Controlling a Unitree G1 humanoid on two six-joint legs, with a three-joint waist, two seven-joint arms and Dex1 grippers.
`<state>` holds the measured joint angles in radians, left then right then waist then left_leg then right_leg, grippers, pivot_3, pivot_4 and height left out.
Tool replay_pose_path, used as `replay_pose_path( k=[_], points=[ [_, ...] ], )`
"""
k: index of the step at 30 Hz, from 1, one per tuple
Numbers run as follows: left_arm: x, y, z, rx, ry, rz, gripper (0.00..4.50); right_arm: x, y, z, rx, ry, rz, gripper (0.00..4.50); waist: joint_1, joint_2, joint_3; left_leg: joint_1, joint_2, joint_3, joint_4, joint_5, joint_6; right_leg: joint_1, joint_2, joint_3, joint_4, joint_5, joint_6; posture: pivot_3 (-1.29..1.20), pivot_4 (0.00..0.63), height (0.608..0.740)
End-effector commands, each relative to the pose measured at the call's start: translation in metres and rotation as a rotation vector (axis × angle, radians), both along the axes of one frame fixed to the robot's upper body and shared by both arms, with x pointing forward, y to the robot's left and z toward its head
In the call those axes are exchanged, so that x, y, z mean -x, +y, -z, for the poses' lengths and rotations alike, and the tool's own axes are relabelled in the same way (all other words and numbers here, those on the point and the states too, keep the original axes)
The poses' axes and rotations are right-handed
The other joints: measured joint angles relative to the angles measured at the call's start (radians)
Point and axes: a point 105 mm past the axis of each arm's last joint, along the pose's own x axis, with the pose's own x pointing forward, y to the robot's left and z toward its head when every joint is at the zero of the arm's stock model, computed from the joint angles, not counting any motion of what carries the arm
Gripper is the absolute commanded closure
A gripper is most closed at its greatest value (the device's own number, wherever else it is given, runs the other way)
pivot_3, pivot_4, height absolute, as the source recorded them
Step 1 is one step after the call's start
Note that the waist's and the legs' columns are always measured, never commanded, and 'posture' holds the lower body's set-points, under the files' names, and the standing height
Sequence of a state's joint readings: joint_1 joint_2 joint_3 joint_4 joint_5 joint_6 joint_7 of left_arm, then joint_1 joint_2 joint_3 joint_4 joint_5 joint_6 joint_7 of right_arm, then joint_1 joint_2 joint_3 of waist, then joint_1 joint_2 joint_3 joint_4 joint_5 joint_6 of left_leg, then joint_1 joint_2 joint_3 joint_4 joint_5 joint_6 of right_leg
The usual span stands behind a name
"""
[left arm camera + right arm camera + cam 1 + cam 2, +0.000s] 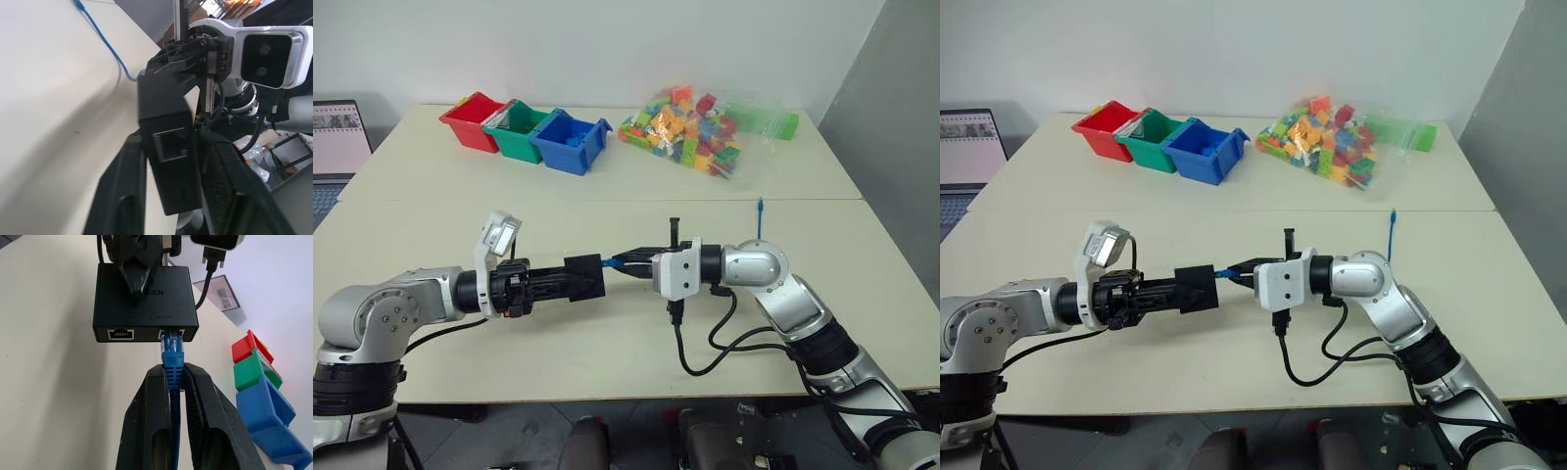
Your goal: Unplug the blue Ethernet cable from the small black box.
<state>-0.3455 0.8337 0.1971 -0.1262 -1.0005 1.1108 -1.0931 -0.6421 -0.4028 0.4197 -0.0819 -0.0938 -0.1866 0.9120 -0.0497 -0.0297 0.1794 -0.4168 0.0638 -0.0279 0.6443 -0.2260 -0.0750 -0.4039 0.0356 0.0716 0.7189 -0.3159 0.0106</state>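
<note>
Next, my right gripper opens, rolls and squeezes the plug's top and bottom side before pulling, since it grips the blue boot's sides, clear of the latch.
Above the table's middle, my left gripper is shut on the small black box, holding it level. In the left wrist view the box sits between the two fingers. The blue Ethernet cable's plug sits in the box's right-hand port, next to a free port. My right gripper is shut on the cable's blue boot just behind the plug, facing the left gripper. The rest of the cable trails over the table, and its far end shows beyond the right arm.
Red, green and blue bins stand in a row at the back. A clear bag of coloured bricks lies to their right. A laptop sits off the table's left. Black robot wires loop under the right wrist.
</note>
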Motion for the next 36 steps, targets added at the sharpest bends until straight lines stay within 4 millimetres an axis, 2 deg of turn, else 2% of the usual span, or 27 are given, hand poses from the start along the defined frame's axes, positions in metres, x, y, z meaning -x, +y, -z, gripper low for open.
replay_pose_path(
  k=[1,6,8,11,15,18,20,24,29,36],
  points=[
    [0.001,-0.004,-0.008,0.022,-0.036,0.019,3.71,0.006,0.003,-0.019,-0.054,-0.051,-0.027,4.37,0.0,0.0,0.0,0.0,0.0,0.0,0.0,0.0,0.0,0.0,0.0,0.0,0.0,0.0,0.0,0.0,0.15,0.74],
    [0.001,-0.005,-0.008,0.02,-0.045,0.022,3.71,0.011,0.003,-0.015,-0.02,-0.046,-0.046,4.37,0.0,0.0,0.0,0.0,0.0,0.0,0.0,0.0,0.0,0.0,0.0,0.0,0.0,0.0,0.0,0.0,0.15,0.74],
    [0.003,-0.004,-0.006,-0.009,-0.061,0.035,3.71,0.016,0.001,-0.012,-0.005,0.011,-0.062,3.67,0.0,0.0,0.0,0.0,0.0,0.0,0.0,0.0,0.0,0.0,0.0,0.0,0.0,0.0,0.0,0.0,0.15,0.74],
    [0.006,-0.005,-0.007,-0.051,-0.117,0.078,3.71,0.023,-0.003,-0.013,0.016,0.107,-0.085,3.11,0.001,0.0,0.0,0.0,0.0,0.0,0.0,0.0,0.0,0.0,0.0,0.0,0.0,0.0,0.0,0.0,0.15,0.74],
    [0.013,-0.006,-0.007,-0.114,-0.183,0.153,3.71,0.034,-0.011,-0.022,-0.032,0.41,-0.102,2.29,0.002,0.0,0.0,0.0,0.0,0.0,0.0,0.0,0.0,0.0,0.0,0.0,0.0,0.0,0.0,0.0,0.15,0.74],
    [0.017,-0.005,-0.005,-0.135,-0.188,0.2,3.71,0.03,-0.018,-0.027,-0.12,0.7,-0.079,2.25,0.002,0.0,0.0,0.0,0.0,0.0,0.0,0.0,0.0,0.0,0.0,0.0,0.0,0.0,0.0,0.0,0.15,0.74],
    [0.017,-0.005,-0.006,-0.124,-0.192,0.213,3.71,0.024,-0.021,-0.027,-0.171,0.821,-0.047,2.25,0.002,0.0,0.0,0.0,0.0,0.0,0.0,0.0,0.0,0.0,0.0,0.0,0.0,0.0,0.0,0.0,0.15,0.74],
    [0.016,-0.007,-0.012,-0.074,-0.19,0.21,3.71,0.03,-0.022,-0.016,-0.228,1.085,-0.046,2.25,0.001,0.0,0.0,0.0,0.0,0.0,0.0,0.0,0.0,0.0,0.0,0.0,0.0,0.0,0.0,0.0,0.15,0.74],
    [0.012,-0.007,-0.016,-0.043,-0.192,0.187,3.71,0.039,-0.02,-0.016,-0.268,1.231,-0.083,2.25,-0.001,0.001,0.0,-0.001,0.0,0.0,-0.001,0.0,0.0,-0.001,0.0,0.0,-0.001,-0.003,0.004,0.0,0.15,0.74],
    [0.011,-0.008,-0.017,-0.049,-0.191,0.184,3.71,0.035,-0.01,-0.01,-0.292,1.239,-0.045,2.25,-0.004,0.001,0.0,-0.001,0.0,0.0,-0.001,0.0,0.0,-0.001,0.001,0.0,-0.001,-0.003,0.005,0.0,0.15,0.74]
  ],
)
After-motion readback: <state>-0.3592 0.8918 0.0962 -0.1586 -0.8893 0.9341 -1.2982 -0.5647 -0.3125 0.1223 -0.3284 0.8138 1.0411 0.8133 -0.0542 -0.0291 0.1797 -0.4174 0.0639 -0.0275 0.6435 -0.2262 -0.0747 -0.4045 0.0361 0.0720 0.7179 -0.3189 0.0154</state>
